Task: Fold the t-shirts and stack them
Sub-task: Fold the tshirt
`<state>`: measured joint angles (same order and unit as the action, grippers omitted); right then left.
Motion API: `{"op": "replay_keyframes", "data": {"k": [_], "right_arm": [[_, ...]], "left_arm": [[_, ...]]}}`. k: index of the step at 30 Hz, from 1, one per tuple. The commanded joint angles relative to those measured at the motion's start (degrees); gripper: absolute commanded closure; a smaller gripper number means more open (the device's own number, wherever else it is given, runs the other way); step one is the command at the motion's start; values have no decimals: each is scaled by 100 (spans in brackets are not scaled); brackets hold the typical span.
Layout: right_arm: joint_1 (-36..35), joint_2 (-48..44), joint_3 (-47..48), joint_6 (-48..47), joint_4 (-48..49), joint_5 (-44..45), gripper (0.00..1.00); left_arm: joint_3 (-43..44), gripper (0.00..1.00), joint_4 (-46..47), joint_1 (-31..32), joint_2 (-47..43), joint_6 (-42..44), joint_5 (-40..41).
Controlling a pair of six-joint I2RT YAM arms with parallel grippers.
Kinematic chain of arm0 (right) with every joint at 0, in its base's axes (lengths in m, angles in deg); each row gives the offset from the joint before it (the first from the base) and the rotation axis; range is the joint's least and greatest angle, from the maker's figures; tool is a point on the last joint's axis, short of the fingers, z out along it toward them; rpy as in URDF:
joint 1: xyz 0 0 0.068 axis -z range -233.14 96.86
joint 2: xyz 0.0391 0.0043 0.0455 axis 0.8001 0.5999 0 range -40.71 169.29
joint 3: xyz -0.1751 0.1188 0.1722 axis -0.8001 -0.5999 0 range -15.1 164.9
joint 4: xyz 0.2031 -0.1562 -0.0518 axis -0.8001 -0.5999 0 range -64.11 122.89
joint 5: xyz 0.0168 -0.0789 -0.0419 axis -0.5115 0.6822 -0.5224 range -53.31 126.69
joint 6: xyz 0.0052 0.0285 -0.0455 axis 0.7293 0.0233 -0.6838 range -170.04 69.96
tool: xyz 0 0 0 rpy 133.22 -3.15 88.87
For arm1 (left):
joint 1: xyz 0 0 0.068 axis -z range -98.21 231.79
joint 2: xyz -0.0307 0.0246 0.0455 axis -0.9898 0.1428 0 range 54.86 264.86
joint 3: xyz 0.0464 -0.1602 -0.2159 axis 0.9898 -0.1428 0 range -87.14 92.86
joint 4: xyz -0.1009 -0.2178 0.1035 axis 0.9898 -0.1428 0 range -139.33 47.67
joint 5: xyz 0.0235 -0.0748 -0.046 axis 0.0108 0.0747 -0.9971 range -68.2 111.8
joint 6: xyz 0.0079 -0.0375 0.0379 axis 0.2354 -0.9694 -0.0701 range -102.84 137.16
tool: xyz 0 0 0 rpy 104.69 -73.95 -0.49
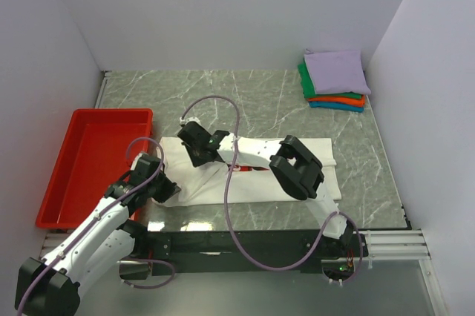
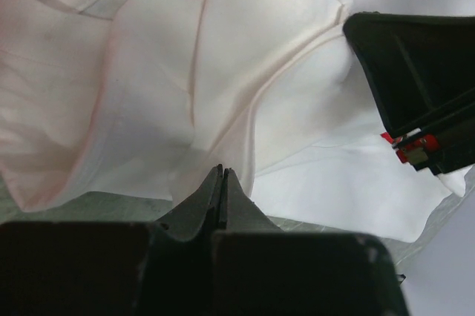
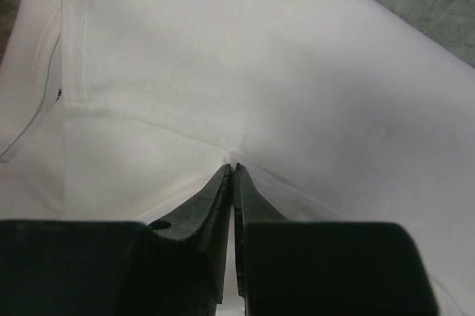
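Note:
The white t-shirt lies crosswise and my left gripper is at its near corner, so next I will press open fingertips on the cloth nearer its middle and turn the t-shirt lengthwise.
The large white t-shirt lies spread across the middle of the table, with a bit of its red print showing under the right arm. My left gripper is shut on the shirt's near left edge; in the left wrist view the fingertips meet at the bunched white cloth. My right gripper is shut on the shirt's far left part; in the right wrist view its tips pinch a pucker of cloth. Folded lavender, green, orange and teal tees are stacked at the back right.
A red plastic tray sits at the left of the marble table. The right arm's black body is close on the right in the left wrist view. White walls enclose the table on three sides.

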<state>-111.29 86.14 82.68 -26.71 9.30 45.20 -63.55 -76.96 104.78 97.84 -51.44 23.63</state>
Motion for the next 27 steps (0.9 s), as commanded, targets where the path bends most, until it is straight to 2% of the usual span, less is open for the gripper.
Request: {"op": "replay_keyframes", "data": {"k": [1,16,27], "right_arm": [[-21,-599,-101,145,13,308,91],[85,-1917,-1164,725,22,686,98],[76,-2928,-2666,1629,232,880,100]], "left_arm": [[57,100,44,22,-71,39,11],[497,100,-131,13,52,198,222],[884,100,-193,13,325,444,406]]}}
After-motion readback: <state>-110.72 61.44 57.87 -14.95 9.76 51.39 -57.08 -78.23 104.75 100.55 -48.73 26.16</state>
